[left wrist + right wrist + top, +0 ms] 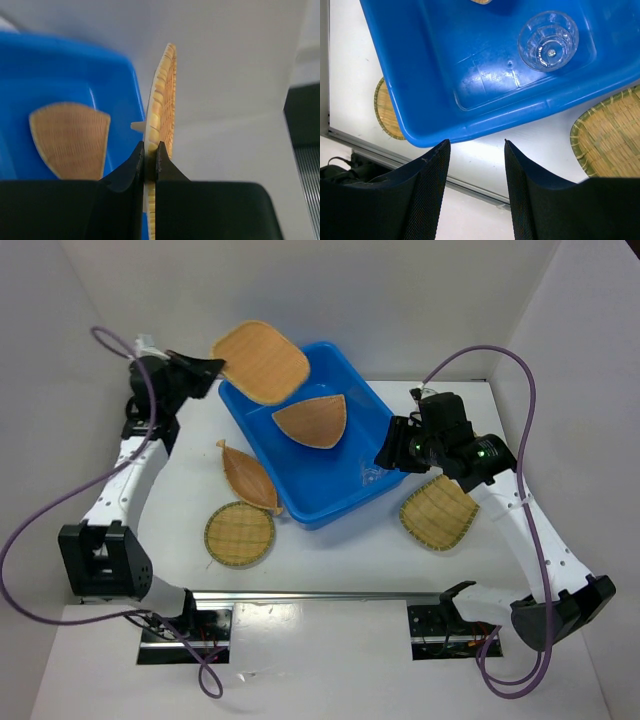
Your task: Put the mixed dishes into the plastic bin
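Observation:
I should keep lowering the rounded-square tray [262, 362] with my left gripper, since it hangs flat over the open bin, until it rests on the fan-shaped tray inside [315, 423].
My left gripper [215, 368] is shut on the edge of a rounded-square woven tray [260, 361], held in the air over the far left corner of the blue plastic bin [245, 417]. The left wrist view shows that tray edge-on [165, 95] between the fingers. A fan-shaped tray [313, 421] lies inside the bin, as does a small clear cup [548, 41] near its right corner. My right gripper [392, 452] is open and empty above the bin's right rim. A leaf-shaped tray [246, 476], a round tray [239, 534] and another rounded-square tray [439, 512] lie on the table.
White walls close in the workspace at the back and sides. A metal rail [320, 595] runs along the table's near edge. The leaf tray leans against the bin's left wall.

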Robot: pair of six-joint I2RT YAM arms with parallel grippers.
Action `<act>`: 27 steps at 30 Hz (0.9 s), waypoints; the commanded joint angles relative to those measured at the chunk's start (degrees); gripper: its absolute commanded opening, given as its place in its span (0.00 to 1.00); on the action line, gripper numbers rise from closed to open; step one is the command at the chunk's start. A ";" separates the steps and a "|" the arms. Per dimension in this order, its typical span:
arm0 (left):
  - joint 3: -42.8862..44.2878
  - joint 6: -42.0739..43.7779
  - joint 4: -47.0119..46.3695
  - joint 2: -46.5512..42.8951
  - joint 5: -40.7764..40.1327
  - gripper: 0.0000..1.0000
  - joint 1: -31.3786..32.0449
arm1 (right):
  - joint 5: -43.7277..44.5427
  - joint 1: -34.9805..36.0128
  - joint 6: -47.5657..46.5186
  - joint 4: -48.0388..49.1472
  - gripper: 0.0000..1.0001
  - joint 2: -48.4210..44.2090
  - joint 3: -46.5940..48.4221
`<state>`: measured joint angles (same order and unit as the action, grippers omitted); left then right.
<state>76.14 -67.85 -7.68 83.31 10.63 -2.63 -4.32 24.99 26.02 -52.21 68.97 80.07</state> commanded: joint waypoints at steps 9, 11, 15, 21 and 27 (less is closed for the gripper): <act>8.93 -0.35 -1.55 16.70 3.69 0.00 10.10 | 1.06 0.14 -1.85 0.26 0.53 -2.34 0.79; 9.72 -2.09 -3.03 20.55 3.69 0.00 10.63 | 1.06 0.14 -1.85 0.26 0.53 -2.35 1.31; 12.10 -3.16 -2.86 26.55 4.31 0.00 11.77 | 1.06 0.14 -1.32 -0.27 0.53 -2.35 1.31; 15.96 -3.33 -2.34 33.05 0.35 0.00 13.53 | 1.59 0.14 -0.27 -0.79 0.53 -2.88 1.31; 19.66 -3.42 -1.63 37.89 -1.14 0.00 14.15 | 0.80 0.14 0.26 -0.79 0.53 -2.88 1.31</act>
<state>91.96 -70.06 -4.91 121.38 10.85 11.29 -3.64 24.99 25.91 -52.34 67.83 80.07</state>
